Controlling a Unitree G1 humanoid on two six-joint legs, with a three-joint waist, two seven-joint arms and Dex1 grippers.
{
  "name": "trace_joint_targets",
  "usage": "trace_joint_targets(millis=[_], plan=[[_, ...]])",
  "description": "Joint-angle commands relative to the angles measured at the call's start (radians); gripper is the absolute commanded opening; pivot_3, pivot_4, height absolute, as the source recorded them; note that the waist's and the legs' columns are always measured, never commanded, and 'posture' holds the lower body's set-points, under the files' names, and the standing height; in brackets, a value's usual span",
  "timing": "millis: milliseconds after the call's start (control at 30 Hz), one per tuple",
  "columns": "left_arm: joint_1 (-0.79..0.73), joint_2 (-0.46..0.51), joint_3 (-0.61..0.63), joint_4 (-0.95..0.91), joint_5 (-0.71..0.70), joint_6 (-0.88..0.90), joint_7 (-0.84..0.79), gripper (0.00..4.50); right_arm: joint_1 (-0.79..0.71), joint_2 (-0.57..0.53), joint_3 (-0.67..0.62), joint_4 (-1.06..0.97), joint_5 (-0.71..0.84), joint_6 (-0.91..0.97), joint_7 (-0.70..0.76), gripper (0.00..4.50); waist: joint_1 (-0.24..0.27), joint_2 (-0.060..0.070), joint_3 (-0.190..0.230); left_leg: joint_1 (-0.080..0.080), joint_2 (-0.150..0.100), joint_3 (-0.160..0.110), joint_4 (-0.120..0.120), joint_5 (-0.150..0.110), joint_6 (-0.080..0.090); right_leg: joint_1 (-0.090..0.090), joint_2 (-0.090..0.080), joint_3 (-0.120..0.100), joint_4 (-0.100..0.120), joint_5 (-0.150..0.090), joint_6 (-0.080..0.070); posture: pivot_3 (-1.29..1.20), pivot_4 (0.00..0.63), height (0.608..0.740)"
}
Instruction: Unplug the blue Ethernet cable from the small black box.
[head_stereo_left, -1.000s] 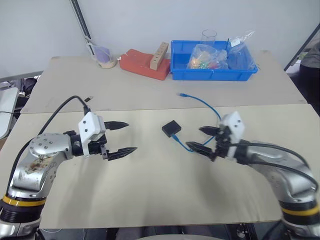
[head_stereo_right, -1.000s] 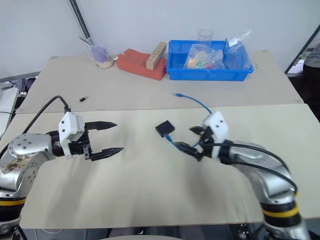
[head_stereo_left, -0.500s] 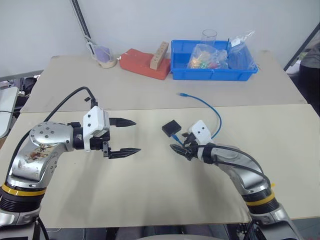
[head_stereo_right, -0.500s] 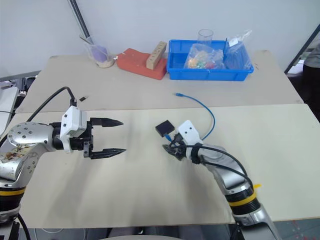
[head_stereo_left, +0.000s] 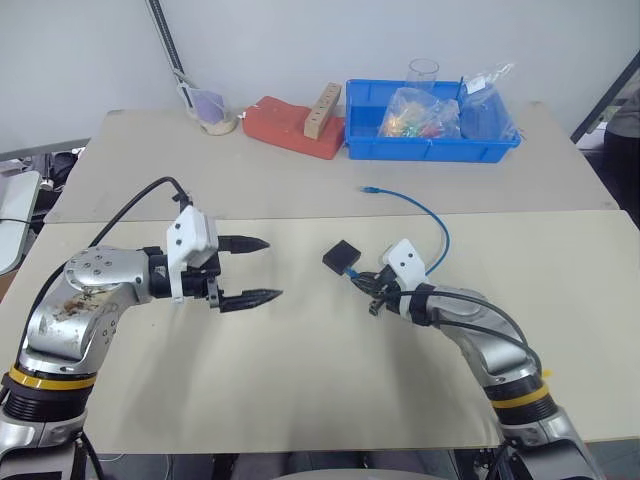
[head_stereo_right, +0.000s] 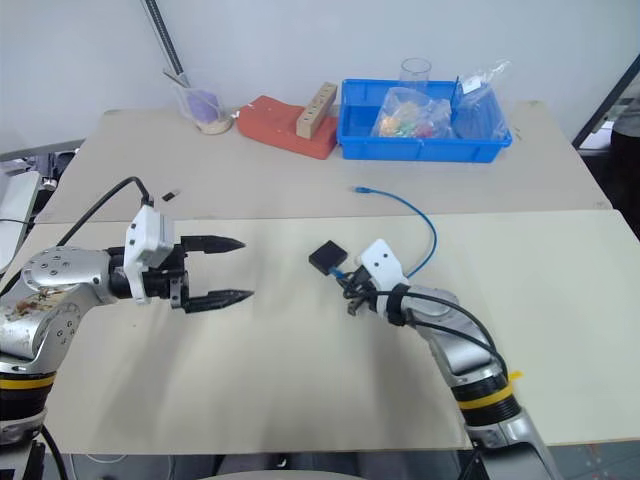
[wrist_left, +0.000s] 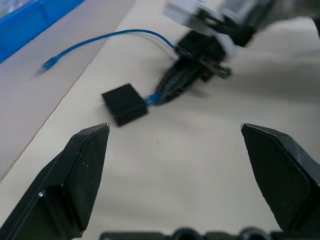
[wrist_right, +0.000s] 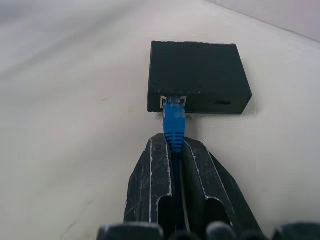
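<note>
My left gripper needs to hold the black box (head_stereo_left: 342, 256) while my right gripper takes the blue plug itself, because my right gripper is pinching the cord (wrist_right: 175, 145) behind the plug.
The small black box (head_stereo_left: 341, 256) lies flat at the middle of the near table. The blue Ethernet cable (head_stereo_left: 428, 213) is plugged into its port; the right wrist view shows the blue plug (wrist_right: 174, 124) seated in the box (wrist_right: 197, 75). My right gripper (head_stereo_left: 362, 284) is shut on the cable just behind that plug, fingertips a short way from the box. From there the cord arcs back to a free end (head_stereo_left: 368, 188) on the far table. My left gripper (head_stereo_left: 271, 268) hovers open to the left of the box, pointing toward it, with nothing between its fingers.
A blue bin (head_stereo_left: 432, 150) of bagged items stands at the back, with a red-orange block (head_stereo_left: 290, 128) and a cup (head_stereo_left: 211, 112) to its left. A tiny black bit (head_stereo_right: 170, 195) lies on the far table. A seam runs between the two tables.
My right gripper has swung in toward the box and closed from open onto the cable behind the plug. My left gripper has rolled a little and stays open.
</note>
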Motion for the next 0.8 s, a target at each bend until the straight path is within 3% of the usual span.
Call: trace_joint_targets(millis=[33, 133, 267, 500, 633, 767, 800], plan=[[-0.077, -0.019, 0.05, 0.058, -0.155, 0.214, 0.04, 4.5, -0.094, -0.117, 0.019, 0.061, -0.183, -0.539, 0.065, 0.03, -0.004, -0.001, 0.0, 0.0, 0.0, 0.0, 0.0, 0.0, 0.0, 0.0, 0.0, 0.0, 0.0, 0.0, 0.0, 0.0, 0.15, 0.74], [-0.127, -0.05, 0.045, 0.102, -0.207, 0.306, 0.057, 4.5, -0.165, -0.137, 0.035, 0.157, -0.219, -0.785, 0.079, 0.03, -0.008, -0.002, 0.0, 0.002, 0.002, 0.0, 0.0, 0.0, 0.0, 0.001, 0.002, 0.0, 0.001, 0.0, 0.0, 0.0, 0.15, 0.74], [-0.162, -0.089, 0.04, 0.122, -0.215, 0.322, 0.072, 4.5, -0.232, -0.121, 0.054, 0.24, -0.248, -0.962, 0.091, 0.03, -0.012, -0.002, 0.0, 0.002, 0.003, 0.0, -0.001, 0.0, 0.0, 0.001, 0.003, 0.0, 0.002, 0.0, 0.0, 0.0, 0.15, 0.74], [-0.203, -0.148, 0.011, 0.109, -0.209, 0.31, 0.065, 4.5, -0.314, -0.077, 0.075, 0.302, -0.274, -1.064, 0.1, 0.03, -0.005, -0.002, 0.0, 0.001, 0.002, 0.0, 0.001, 0.0, -0.001, 0.001, 0.001, 0.0, 0.002, 0.0, 0.0, 0.0, 0.15, 0.74], [-0.182, -0.143, -0.001, 0.097, -0.202, 0.309, 0.049, 3.25, -0.329, -0.068, 0.07, 0.313, -0.277, -1.074, 0.099, 0.0, -0.003, -0.002, 0.0, 0.001, 0.002, 0.0, 0.001, 0.0, -0.001, 0.001, 0.001, 0.0, 0.002, 0.0, 0.0, 0.0, 0.15, 0.74], [-0.175, -0.143, 0.001, 0.089, -0.204, 0.306, 0.041, 1.09, -0.337, -0.069, 0.07, 0.326, -0.278, -1.09, 0.103, 0.0, -0.003, -0.002, 0.0, 0.001, 0.001, 0.0, 0.001, 0.0, -0.001, 0.001, 0.001, 0.0, 0.002, 0.0, 0.0, 0.0, 0.15, 0.74], [-0.176, -0.144, 0.0, 0.088, -0.204, 0.305, 0.039, 0.72, -0.342, -0.067, 0.071, 0.328, -0.279, -1.092, 0.103, 0.0, -0.003, -0.002, 0.0, 0.001, 0.002, 0.0, 0.001, 0.0, -0.001, 0.001, 0.001, 0.0, 0.002, 0.0, 0.0, 0.0, 0.15, 0.74]])
